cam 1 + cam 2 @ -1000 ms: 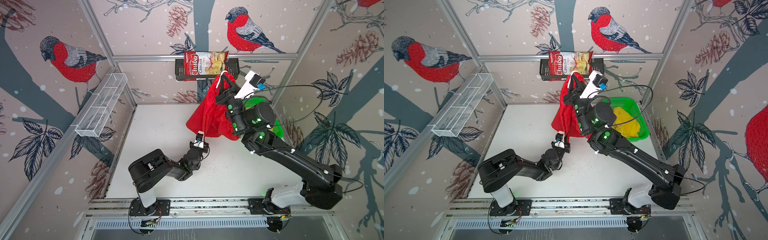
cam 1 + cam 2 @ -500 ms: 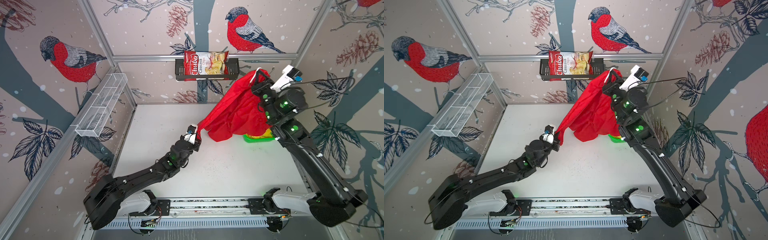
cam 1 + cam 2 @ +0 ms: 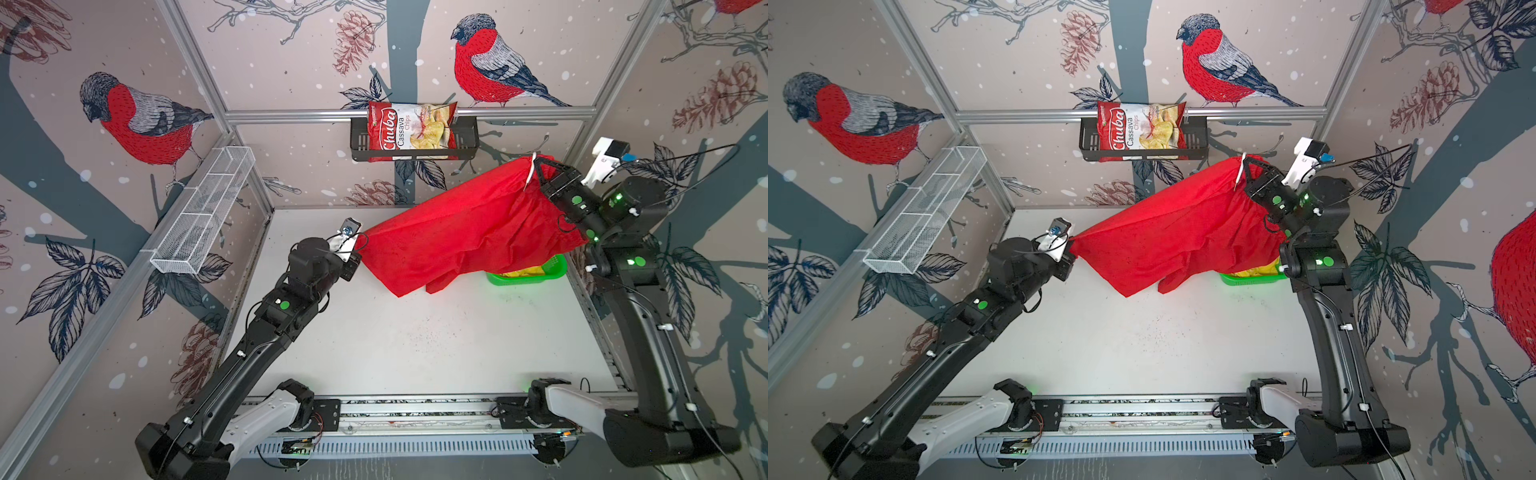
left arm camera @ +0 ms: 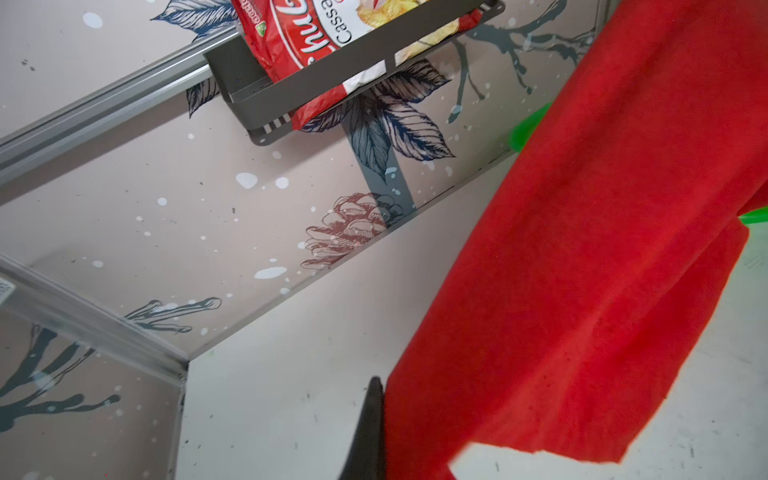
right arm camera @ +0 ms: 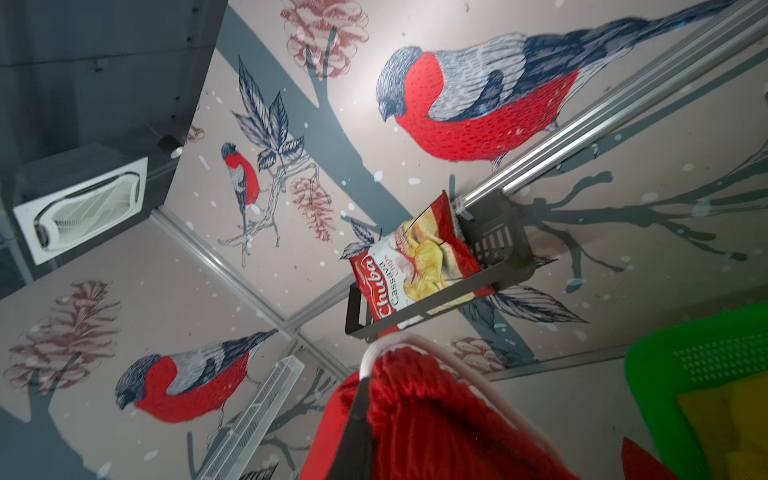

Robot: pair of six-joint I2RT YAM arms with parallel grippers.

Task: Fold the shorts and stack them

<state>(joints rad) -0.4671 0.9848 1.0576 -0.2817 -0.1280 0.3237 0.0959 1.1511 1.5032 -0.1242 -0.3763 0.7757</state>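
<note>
The red shorts' loose leg (image 3: pixel 408 276) hangs down and their waistband sticks out over the green basket, so my grippers should swing the shorts clear and spread them out over the white table (image 3: pixel 384 328).
The red shorts (image 3: pixel 465 232) (image 3: pixel 1179 237) hang stretched in the air between my two grippers in both top views. My left gripper (image 3: pixel 356 250) (image 3: pixel 1070 246) is shut on a leg corner of them at the left. My right gripper (image 3: pixel 539 167) (image 3: pixel 1246 167) is shut on the bunched waistband high at the back right, and the white drawstring (image 3: pixel 530 171) dangles beside it. In the left wrist view one dark finger (image 4: pixel 370 432) presses against the red cloth (image 4: pixel 582 270). The right wrist view shows gathered red cloth (image 5: pixel 419 415) and the drawstring (image 5: pixel 457 361). The yellow shorts (image 3: pixel 524 272) (image 5: pixel 731 424) lie in the basket.
A green mesh basket (image 3: pixel 530 281) (image 3: pixel 1252 279) stands on the white table (image 3: pixel 415 340) at the right, partly under the red cloth. A chips bag (image 3: pixel 409 129) sits in a black rack on the back wall. A white wire shelf (image 3: pixel 203 216) runs along the left wall.
My right gripper swung from the middle to the back right with the waistband. My left arm reached out and rose with its corner. The hanging bunch is now pulled out wide.
</note>
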